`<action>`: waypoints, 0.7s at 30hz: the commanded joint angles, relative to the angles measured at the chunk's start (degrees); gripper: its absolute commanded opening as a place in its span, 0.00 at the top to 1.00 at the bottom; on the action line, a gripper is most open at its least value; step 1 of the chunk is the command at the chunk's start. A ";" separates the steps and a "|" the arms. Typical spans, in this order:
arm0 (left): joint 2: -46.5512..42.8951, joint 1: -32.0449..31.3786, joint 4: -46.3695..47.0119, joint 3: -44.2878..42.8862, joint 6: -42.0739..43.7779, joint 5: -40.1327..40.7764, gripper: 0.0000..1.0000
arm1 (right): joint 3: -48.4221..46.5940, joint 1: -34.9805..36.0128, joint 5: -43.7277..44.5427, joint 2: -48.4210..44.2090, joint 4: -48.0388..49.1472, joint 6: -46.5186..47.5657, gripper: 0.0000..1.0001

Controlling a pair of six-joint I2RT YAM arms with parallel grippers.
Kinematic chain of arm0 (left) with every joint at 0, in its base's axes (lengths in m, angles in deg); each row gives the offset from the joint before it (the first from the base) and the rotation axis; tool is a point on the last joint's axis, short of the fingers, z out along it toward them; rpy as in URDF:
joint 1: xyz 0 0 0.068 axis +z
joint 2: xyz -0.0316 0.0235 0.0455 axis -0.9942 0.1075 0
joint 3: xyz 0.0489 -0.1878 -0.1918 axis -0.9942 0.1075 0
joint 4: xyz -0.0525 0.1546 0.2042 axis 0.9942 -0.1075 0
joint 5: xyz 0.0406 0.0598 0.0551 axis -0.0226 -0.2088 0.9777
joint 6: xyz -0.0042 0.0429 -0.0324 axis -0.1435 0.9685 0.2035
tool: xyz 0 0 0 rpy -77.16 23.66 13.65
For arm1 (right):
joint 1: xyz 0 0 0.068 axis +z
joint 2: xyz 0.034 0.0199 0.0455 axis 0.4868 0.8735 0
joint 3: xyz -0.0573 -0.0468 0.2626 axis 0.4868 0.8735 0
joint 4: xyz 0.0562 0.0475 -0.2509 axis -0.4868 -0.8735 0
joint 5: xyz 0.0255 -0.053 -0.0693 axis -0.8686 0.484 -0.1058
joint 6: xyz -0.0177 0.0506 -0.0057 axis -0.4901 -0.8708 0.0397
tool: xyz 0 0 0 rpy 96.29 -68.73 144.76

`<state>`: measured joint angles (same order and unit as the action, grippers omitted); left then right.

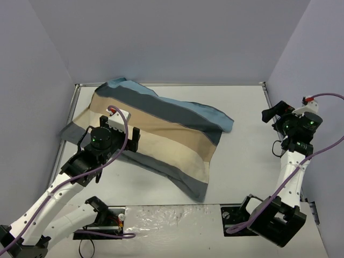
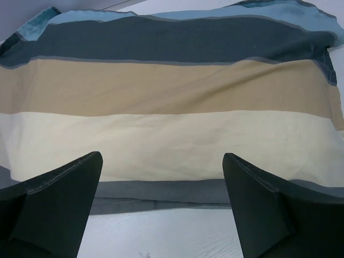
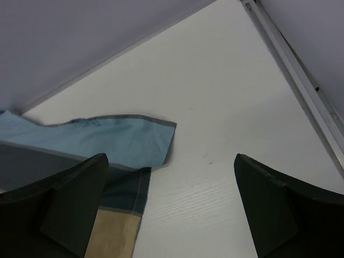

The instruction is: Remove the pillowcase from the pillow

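Observation:
My right gripper has open white table between it and the pillowcase's near end [image 1: 208, 167], so it should go on moving in until it closes on the beige stripe [image 1: 193, 156].
The pillowcase [image 1: 161, 129] lies striped face up across the left and middle of the table, running diagonally, with tan, beige, slate and teal bands. It lies mostly flat. The pillow is not in view. My left gripper [image 1: 110, 144] is open and hovers over the pillowcase's near-left long edge. In the left wrist view the open left gripper [image 2: 162, 157] frames the beige stripe and slate border of the pillowcase [image 2: 161, 107]. My right gripper [image 1: 275, 119] is open and empty at the far right, apart from the cloth. In the right wrist view the right gripper [image 3: 171, 158] faces the pillowcase's teal corner [image 3: 107, 140].
Grey walls [image 1: 161, 37] close in the back and both sides. A metal rail [image 3: 293, 80] runs along the table's right edge. A grey flap of cloth [image 1: 69, 131] lies against the left wall. Bare white table [image 1: 247, 161] lies between the pillowcase and the right arm.

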<state>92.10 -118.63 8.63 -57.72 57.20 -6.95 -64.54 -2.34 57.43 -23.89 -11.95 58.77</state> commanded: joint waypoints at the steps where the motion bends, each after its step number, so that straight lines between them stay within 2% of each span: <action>1: -0.34 0.09 -0.05 -2.09 0.46 -0.83 0.06 | 0.04 0.70 -12.38 -1.30 2.68 10.02 0.00; 2: -0.17 0.18 -0.14 -2.17 0.46 -1.00 0.06 | 1.09 1.14 -25.57 -1.30 2.59 14.80 0.00; 3: -0.17 0.09 -0.14 -2.17 0.46 -1.18 0.06 | 2.41 1.75 -31.36 -1.38 2.59 20.15 0.00; 5: 0.18 0.09 -0.31 -2.17 0.46 -1.88 0.06 | 5.05 6.83 -36.67 -2.69 1.11 29.58 0.00; 6: 0.27 0.09 -0.31 -2.26 0.46 -2.14 0.06 | 4.97 9.38 -35.38 -3.49 -0.99 33.70 0.00; 7: 0.36 0.09 -0.40 -2.35 0.55 -2.23 0.06 | 4.88 15.41 -33.02 -4.54 -4.40 40.09 0.00; 9: 0.45 0.09 -0.40 -2.26 0.64 -2.67 0.06 | 4.36 22.46 -23.72 -6.39 -10.89 48.63 0.00; 10: 0.45 0.18 -0.40 -2.26 0.64 -2.85 0.06 | 3.83 30.50 -19.51 -6.57 -13.20 57.82 0.00; 11: 0.54 0.18 -0.40 -2.17 0.64 -3.20 0.06 | 3.48 35.28 -9.81 -6.05 -15.49 62.61 0.00; 13: 0.89 0.18 -0.40 -2.17 0.55 -3.55 0.06 | 3.65 43.46 1.05 -4.99 -18.94 69.66 0.00; 14: 1.32 0.09 -0.49 -2.17 0.64 -4.16 0.06 | 4.70 50.03 5.98 -3.60 -18.94 74.39 0.00; 15: 1.50 0.09 -0.49 -2.26 0.64 -4.34 0.06 | 5.14 52.71 13.86 -2.54 -18.42 76.17 0.00; 18: 1.86 0.09 -0.75 -2.17 -0.32 -3.82 0.06 | 6.38 61.85 24.18 2.82 -14.21 77.33 0.00; 21: 1.42 -0.08 -1.28 -1.74 -1.64 -3.21 0.06 | 6.29 68.87 25.71 7.13 -12.53 76.03 0.00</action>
<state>94.13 -118.63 7.41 -57.72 56.74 -10.23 -58.60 61.75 72.16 -19.17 -25.50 130.35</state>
